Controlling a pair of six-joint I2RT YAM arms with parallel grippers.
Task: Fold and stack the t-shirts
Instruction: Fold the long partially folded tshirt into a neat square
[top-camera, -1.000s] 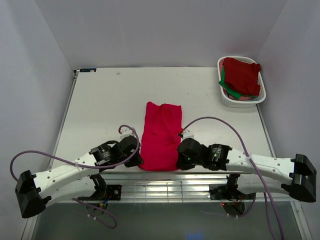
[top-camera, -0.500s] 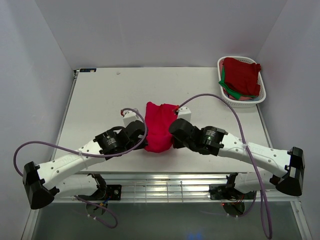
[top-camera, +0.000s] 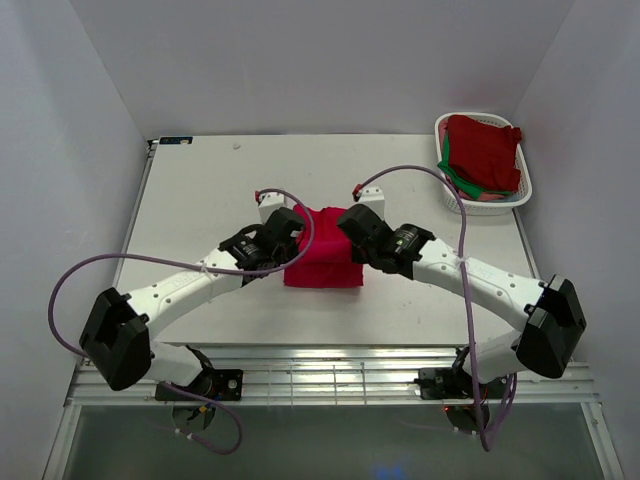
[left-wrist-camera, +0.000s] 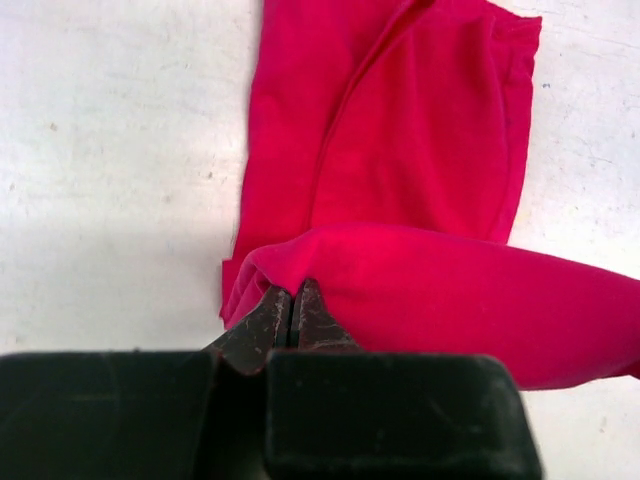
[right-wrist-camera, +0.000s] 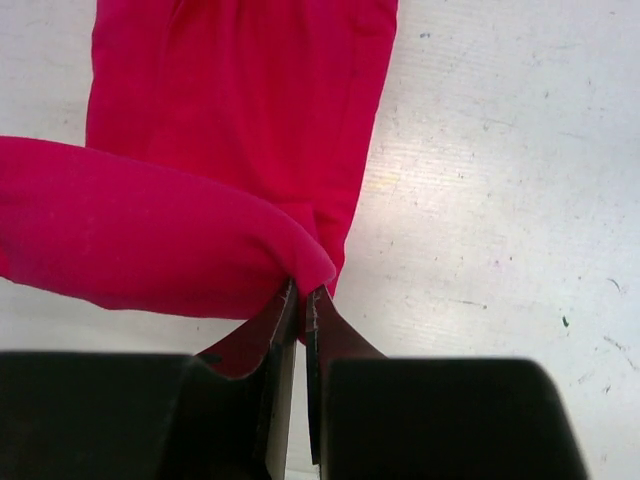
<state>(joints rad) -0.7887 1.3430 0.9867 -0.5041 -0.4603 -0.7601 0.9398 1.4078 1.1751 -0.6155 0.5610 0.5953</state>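
My left gripper should keep bringing the t-shirt's corner forward until the crimson t-shirt's lifted end (top-camera: 326, 248), which reaches across the t-shirt's width, lies on the t-shirt's far part (top-camera: 328, 217).
A crimson t-shirt (top-camera: 322, 262) lies folded in a long strip on the white table (top-camera: 200, 190), its near end lifted and carried back over itself. My left gripper (top-camera: 290, 232) is shut on the left corner of that end; in the left wrist view (left-wrist-camera: 292, 300) the cloth (left-wrist-camera: 420, 190) bulges from the closed tips. My right gripper (top-camera: 352, 228) is shut on the right corner, and the right wrist view (right-wrist-camera: 302, 300) shows the cloth (right-wrist-camera: 240, 110) pinched there. More t-shirts, dark red (top-camera: 486, 150) and one green (top-camera: 452, 172), lie in the basket.
A white slotted plastic basket (top-camera: 455, 200) stands at the table's back right corner. Purple cables arc over both arms. A metal rail runs along the near table edge (top-camera: 330, 370). Grey walls close in the left, back and right sides.
Both grippers have carried the near end of the crimson t-shirt away from the front edge, toward the far end. The strip now lies doubled and looks about half as long.
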